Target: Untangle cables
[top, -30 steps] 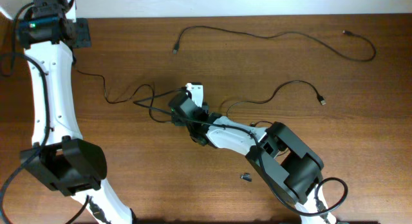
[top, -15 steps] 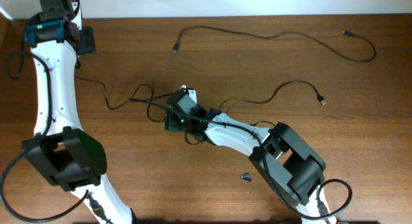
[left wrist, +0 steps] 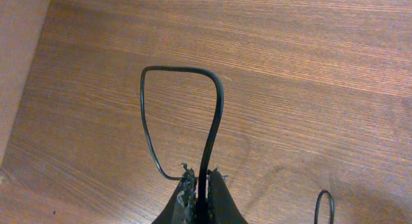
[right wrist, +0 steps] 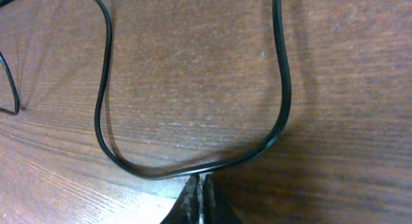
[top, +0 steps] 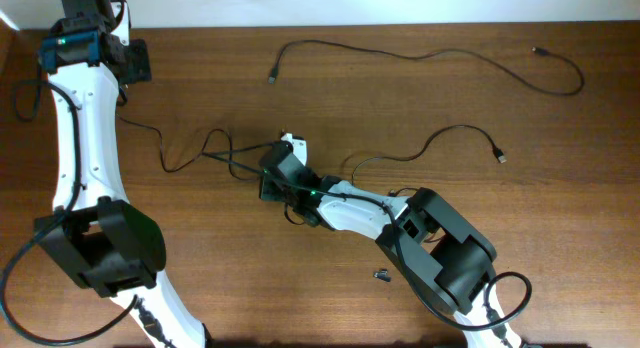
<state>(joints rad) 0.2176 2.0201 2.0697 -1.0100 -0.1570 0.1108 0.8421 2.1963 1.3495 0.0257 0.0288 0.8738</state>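
Note:
My right gripper should open, as the cable runs crosswise just ahead (right wrist: 215, 165) of its closed fingers, then grab the cable near its loose end and pull it straight.
Several thin black cables lie on the wooden table. One (top: 412, 60) snakes along the back. Another (top: 462, 128) arcs at centre right, and a third (top: 165, 158) runs from the left into a tangle (top: 235, 158) mid-table. My left gripper (top: 130, 66) is at the far left corner. In the left wrist view this gripper (left wrist: 201, 185) is shut on a cable (left wrist: 215, 102) that loops out ahead of it. My right gripper (top: 268, 178) sits at the tangle, jaws shut. In the right wrist view a cable (right wrist: 283, 89) runs crosswise right at its tips (right wrist: 201, 182), not visibly pinched.
A tiny dark stubby piece (top: 382, 276) lies near the right arm's base. The table's left edge (left wrist: 38, 89) is close to my left gripper. A small cable loop (left wrist: 324, 208) shows at the lower right of the left wrist view.
The right gripper moved left into the tangle and its jaws closed. The left arm shifted slightly downward.

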